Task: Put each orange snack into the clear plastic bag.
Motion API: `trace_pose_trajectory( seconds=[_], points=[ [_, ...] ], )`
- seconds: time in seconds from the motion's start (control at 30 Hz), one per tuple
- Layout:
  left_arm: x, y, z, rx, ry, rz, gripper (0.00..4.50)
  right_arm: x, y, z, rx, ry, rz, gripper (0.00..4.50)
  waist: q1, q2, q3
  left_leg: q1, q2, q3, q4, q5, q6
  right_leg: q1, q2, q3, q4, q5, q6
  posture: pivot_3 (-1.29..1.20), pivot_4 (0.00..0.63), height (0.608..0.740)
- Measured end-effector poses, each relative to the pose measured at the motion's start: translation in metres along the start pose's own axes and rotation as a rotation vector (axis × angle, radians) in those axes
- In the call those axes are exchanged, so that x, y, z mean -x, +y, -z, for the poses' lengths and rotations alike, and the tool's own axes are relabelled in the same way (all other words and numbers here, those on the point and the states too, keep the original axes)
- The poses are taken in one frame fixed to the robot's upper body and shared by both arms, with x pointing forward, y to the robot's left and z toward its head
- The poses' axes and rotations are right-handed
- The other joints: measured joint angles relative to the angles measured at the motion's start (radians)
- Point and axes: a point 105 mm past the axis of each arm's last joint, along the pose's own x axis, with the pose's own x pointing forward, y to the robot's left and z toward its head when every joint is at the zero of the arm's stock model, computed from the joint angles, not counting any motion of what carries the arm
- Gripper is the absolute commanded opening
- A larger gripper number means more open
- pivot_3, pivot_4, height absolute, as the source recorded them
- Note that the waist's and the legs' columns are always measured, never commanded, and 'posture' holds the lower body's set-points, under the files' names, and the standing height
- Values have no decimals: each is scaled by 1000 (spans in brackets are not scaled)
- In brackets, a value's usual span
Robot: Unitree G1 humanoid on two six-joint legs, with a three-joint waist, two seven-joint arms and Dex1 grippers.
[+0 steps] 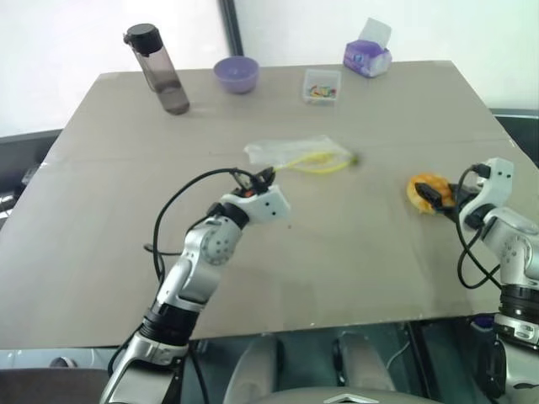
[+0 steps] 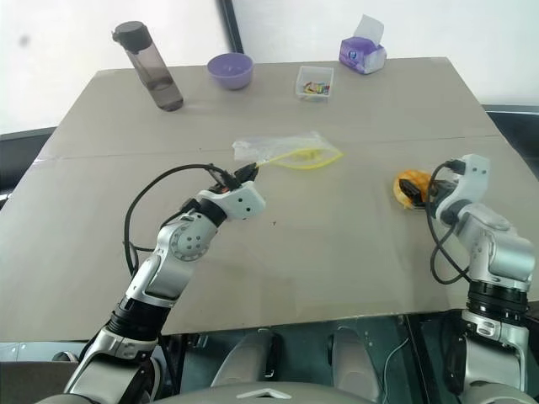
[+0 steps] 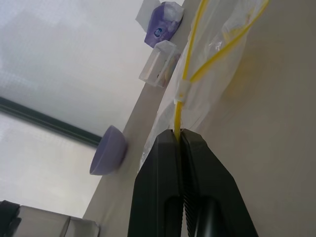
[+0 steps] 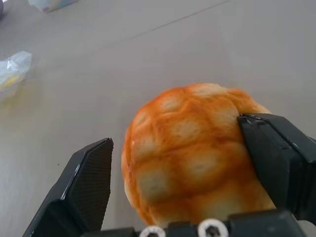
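The clear plastic bag (image 1: pixel 290 151) will take the whole orange snack when I push it in, since the bag's yellow strip (image 1: pixel 319 163) spreads into two pieces with a gap.
An orange snack (image 1: pixel 425 189), a domed bun with a pale grid on top, lies on the table at the right. My right gripper (image 4: pixel 175 131) is open around it: one finger (image 4: pixel 276 153) rests against the bun and a gap shows at the other finger (image 4: pixel 91 182). The clear plastic bag (image 1: pixel 295 151) lies flat in the middle of the table. Its yellow strip (image 3: pixel 185 84) runs into my left gripper (image 3: pixel 178 133), which is shut on that strip at the bag's near end, a little above the table.
Along the far edge of the brown table (image 1: pixel 354 269) stand a dark drinking bottle (image 1: pixel 160 67), a purple bowl (image 1: pixel 236 73), a small clear box (image 1: pixel 322 86) with colourful bits and a purple tissue pack (image 1: pixel 368 55).
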Motion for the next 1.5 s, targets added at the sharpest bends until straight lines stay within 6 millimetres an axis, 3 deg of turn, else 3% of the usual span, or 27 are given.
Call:
trace_pose_trajectory(
  seconds=[0.03,0.13,0.43,0.5,0.6,0.7,0.83,1.03,1.27,1.5],
  points=[
    [0,0,0,0,0,0,0,1,0,2,18,13,0,4465,0,0,0,0,0,0,0,0,0,0,0,0,0,0,0,0,150,740],
    [0,0,0,0,0,0,0,3,0,8,57,36,1,3684,2,0,0,0,0,-1,0,0,0,1,0,-1,-1,0,0,0,150,740],
    [0,-4,1,7,-3,13,0,4,0,10,146,34,2,27,3,-1,-1,1,0,-1,0,0,0,2,0,-1,-1,0,0,0,150,740],
    [-1,-3,1,6,-7,12,0,3,9,9,150,9,-58,27,0,-1,-1,1,0,-1,0,0,0,2,0,-1,-1,0,0,0,150,740],
    [-3,-2,-3,2,-21,12,0,3,53,-1,124,-74,-280,27,-7,0,0,0,0,0,0,0,0,1,0,0,0,0,0,0,150,740],
    [-3,-4,-7,3,-42,19,0,20,118,-27,206,-157,-577,27,-6,0,0,0,0,-1,0,0,0,1,0,-1,-1,0,0,0,150,740],
    [-4,-8,-9,5,-52,31,0,31,158,-24,276,-125,-752,27,6,0,0,0,0,-3,1,0,0,2,0,-4,-2,0,0,0,150,740],
    [-4,-8,-11,11,-61,31,0,17,167,-17,263,-78,-760,27,18,0,0,0,-1,-3,1,0,0,2,0,-3,-2,0,0,0,150,740],
    [-2,-11,-20,9,-122,58,0,-9,149,-17,238,-60,-626,27,21,0,0,-1,-1,-3,0,0,0,1,-1,-3,-2,0,0,0,150,740],
    [1,-28,-43,29,-255,152,0,-26,140,-22,194,-51,-523,27,17,0,0,-1,0,-2,0,0,0,0,0,-2,-1,0,0,0,150,740]
  ],
)
